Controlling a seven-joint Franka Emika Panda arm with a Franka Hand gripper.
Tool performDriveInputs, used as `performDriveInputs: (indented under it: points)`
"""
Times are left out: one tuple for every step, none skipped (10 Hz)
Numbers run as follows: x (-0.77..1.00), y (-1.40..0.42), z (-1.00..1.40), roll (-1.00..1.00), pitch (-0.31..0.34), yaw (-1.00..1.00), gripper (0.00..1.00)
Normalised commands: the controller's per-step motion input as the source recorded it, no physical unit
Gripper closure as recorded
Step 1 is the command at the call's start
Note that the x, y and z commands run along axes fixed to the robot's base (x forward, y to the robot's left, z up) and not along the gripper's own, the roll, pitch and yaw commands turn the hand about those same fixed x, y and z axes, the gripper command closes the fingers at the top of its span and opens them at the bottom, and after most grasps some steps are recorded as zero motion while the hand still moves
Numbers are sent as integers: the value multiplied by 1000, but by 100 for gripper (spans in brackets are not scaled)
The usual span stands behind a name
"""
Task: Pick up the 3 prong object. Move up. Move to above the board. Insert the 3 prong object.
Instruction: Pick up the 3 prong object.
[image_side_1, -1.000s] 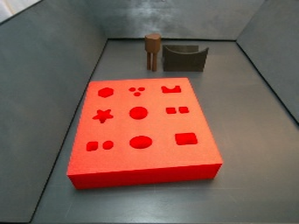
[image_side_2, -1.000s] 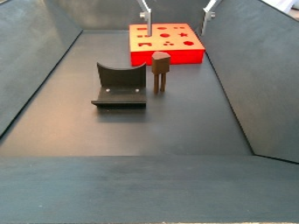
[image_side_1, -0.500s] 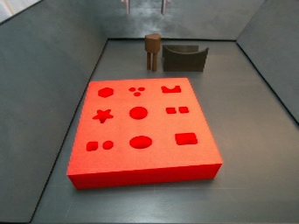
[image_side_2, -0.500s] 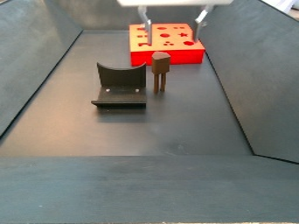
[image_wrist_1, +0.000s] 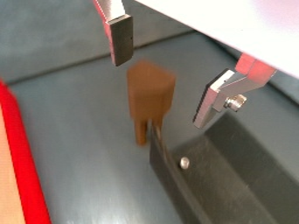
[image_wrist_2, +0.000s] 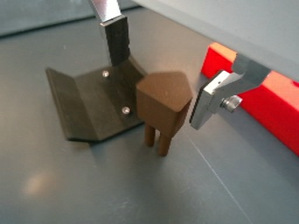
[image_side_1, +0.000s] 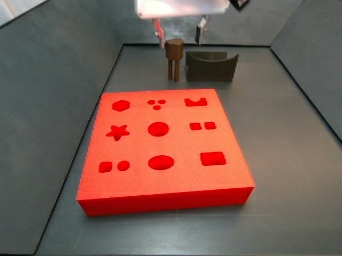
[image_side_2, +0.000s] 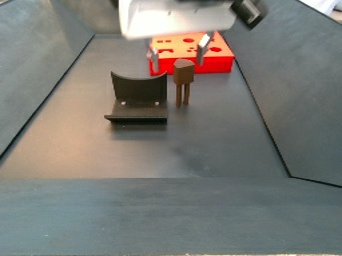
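My gripper will lift the 3 prong object (image_side_1: 174, 49), and I expect it to come free at once and leave the fixture in place, as the object's thin legs (image_side_1: 174, 70) stand beside the fixture.
The 3 prong object (image_side_1: 174, 58) is a small brown peg that stands upright on its thin legs on the grey floor, right beside the fixture (image_side_1: 211, 66). It shows in both wrist views (image_wrist_1: 149, 92) (image_wrist_2: 162, 101) and in a side view (image_side_2: 183, 82). The gripper (image_side_1: 178, 38) hangs over it, open. Its silver fingers (image_wrist_1: 117, 39) stand on either side of the peg's top with gaps on both sides. The gripper (image_wrist_1: 163, 83) (image_wrist_2: 162, 74) touches nothing. The board (image_side_1: 160, 150) is a bright red slab with shaped cutouts and lies nearer the camera in that side view.
The fixture (image_side_2: 136, 97) is a dark cradle with two raised sides, close to the peg (image_wrist_2: 84, 103) (image_wrist_1: 205, 179). Grey sloping walls (image_side_1: 80, 60) enclose the floor. The board's red edge shows in both wrist views (image_wrist_1: 10, 157) (image_wrist_2: 267, 92).
The gripper has come down from above the frame's top edge and its fingers now flank the peg's top. The peg, fixture and board have not moved.
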Motion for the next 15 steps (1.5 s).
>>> performDriveInputs:
  points:
    - [0, -80, -83, 0, 0, 69, 0]
    - [0, -17, 0, 0, 0, 29, 0]
    - [0, -37, -200, 74, -19, 0, 0]
    - [0, 3, -809, 60, -93, 46, 0]
    - [0, 0, -186, 0, -61, 0, 0]
    - [0, 0, 0, 0, 0, 0, 0]
    - [0, 0, 0, 0, 0, 0, 100]
    - [0, 0, 0, 0, 0, 0, 100]
    - [0, 0, 0, 0, 0, 0, 100]
    - [0, 0, 0, 0, 0, 0, 100]
    - [0, 0, 0, 0, 0, 0, 100]
    - [0, 0, 0, 0, 0, 0, 100]
    - [0, 0, 0, 0, 0, 0, 100]
    - [0, 0, 0, 0, 0, 0, 100]
    - [0, 0, 0, 0, 0, 0, 100]
